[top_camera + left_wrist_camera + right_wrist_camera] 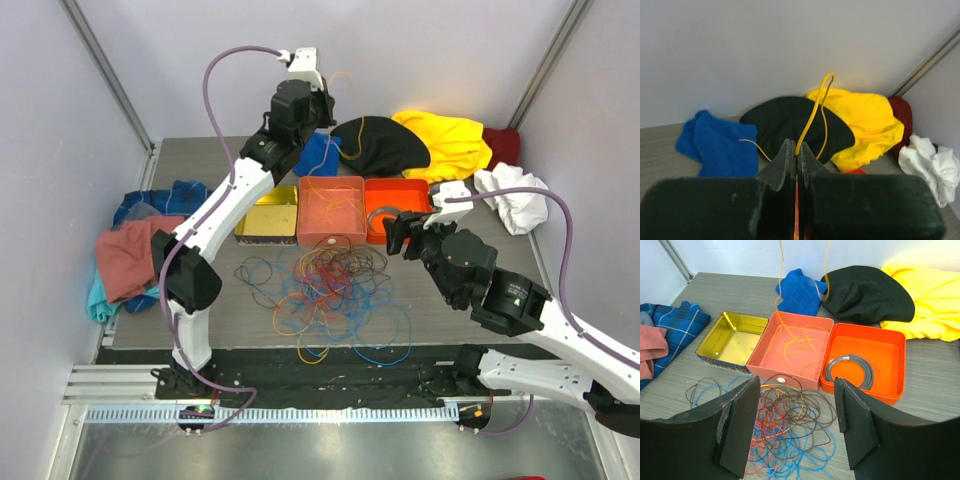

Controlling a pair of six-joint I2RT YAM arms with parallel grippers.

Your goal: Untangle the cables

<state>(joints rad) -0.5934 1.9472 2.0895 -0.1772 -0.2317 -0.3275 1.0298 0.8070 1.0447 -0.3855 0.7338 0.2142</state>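
Note:
The yellow-orange cable's loop [350, 156] is hanging beyond the salmon box's back edge [332, 212], so the robot's left gripper needs to come back and let the cable down into the salmon box.
The cables [330, 290] lie in a loose tangle of blue, red, brown and yellow loops on the table in front of the boxes, and show in the right wrist view as cables [785, 425] too. My left gripper [315, 105] is raised high over the back of the table, shut on a thin yellow-orange cable [815, 107]. One of its strands [781, 270] hangs down into the salmon box [305, 230], where more orange wire lies. My right gripper [405, 232] hovers open above the tangle's right side, with nothing between its fingers [740, 425].
A yellow tin [268, 215] stands left of the salmon box. An orange box [412, 192] to its right holds a grey coil [850, 371]. Cloths ring the table: blue [318, 152], black [385, 145], yellow [450, 140], white [515, 195], pink and plaid [130, 250].

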